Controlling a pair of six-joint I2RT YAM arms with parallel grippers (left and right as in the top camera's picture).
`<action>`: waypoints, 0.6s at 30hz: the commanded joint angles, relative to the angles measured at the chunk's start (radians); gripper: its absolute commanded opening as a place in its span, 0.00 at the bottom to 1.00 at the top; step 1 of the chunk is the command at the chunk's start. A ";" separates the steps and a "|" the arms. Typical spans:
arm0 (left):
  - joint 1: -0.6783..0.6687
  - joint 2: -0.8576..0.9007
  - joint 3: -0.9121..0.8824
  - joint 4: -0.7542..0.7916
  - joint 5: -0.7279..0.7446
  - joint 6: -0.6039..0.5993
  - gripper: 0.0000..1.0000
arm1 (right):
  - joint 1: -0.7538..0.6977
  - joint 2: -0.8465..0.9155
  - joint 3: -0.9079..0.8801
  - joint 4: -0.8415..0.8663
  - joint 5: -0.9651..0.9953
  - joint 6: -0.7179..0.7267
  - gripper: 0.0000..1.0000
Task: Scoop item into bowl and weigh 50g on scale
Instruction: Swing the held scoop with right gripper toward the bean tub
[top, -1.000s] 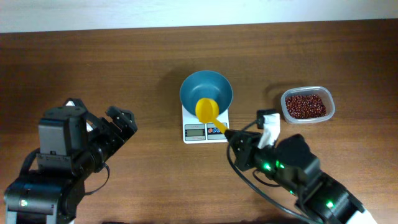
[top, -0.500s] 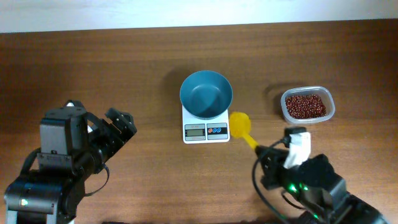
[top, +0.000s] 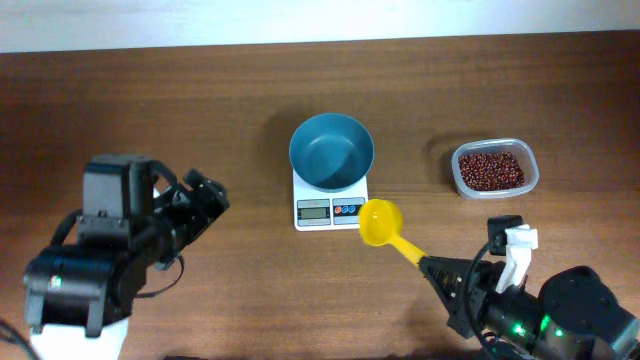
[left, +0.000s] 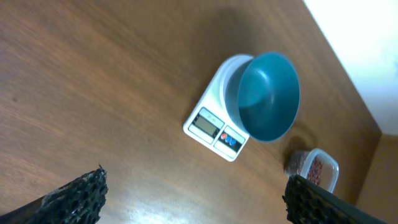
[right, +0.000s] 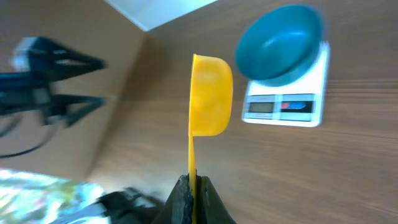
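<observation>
I should close my left gripper and push the scale's buttons (top: 348, 210) with it before the scooping starts, because the white scale's display (top: 314, 213) is blank and my right gripper is holding the yellow scoop.
The teal bowl (top: 331, 152) stands on the white scale (top: 330, 210) at mid-table, and I see no beans in it. The red-brown beans (top: 491, 168) fill a clear tub to its right. My right gripper (top: 432, 266) is shut on the handle of a yellow scoop (top: 381, 221), whose cup hangs just front-right of the scale. In the right wrist view the scoop (right: 210, 93) sits edge-on left of the bowl (right: 280, 43), its handle pinched in the gripper (right: 193, 186). My left gripper (top: 205, 195) is open at the left, with nothing in it; its view shows the bowl (left: 268, 96) and scale (left: 211, 127).
The clear plastic tub (top: 530, 180) holding the beans stands at the right, also seen in the left wrist view (left: 317, 169). The left arm's body (top: 100, 260) fills the front left corner and the right arm's body (top: 560, 320) the front right. A pale wall edge runs along the back.
My right arm has drawn the scoop away from over the bowl, toward the front right, to beside the scale. The left arm has shifted slightly.
</observation>
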 joint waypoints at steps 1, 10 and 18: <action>0.005 0.042 0.006 0.000 0.096 0.015 0.94 | 0.005 0.010 0.013 0.084 -0.142 0.067 0.04; 0.058 0.046 0.006 0.066 0.094 0.018 0.94 | 0.005 0.103 -0.034 0.231 -0.242 -0.345 0.04; 0.164 0.036 0.006 0.079 0.095 0.109 0.96 | 0.005 0.237 -0.051 0.409 -0.529 -0.841 0.04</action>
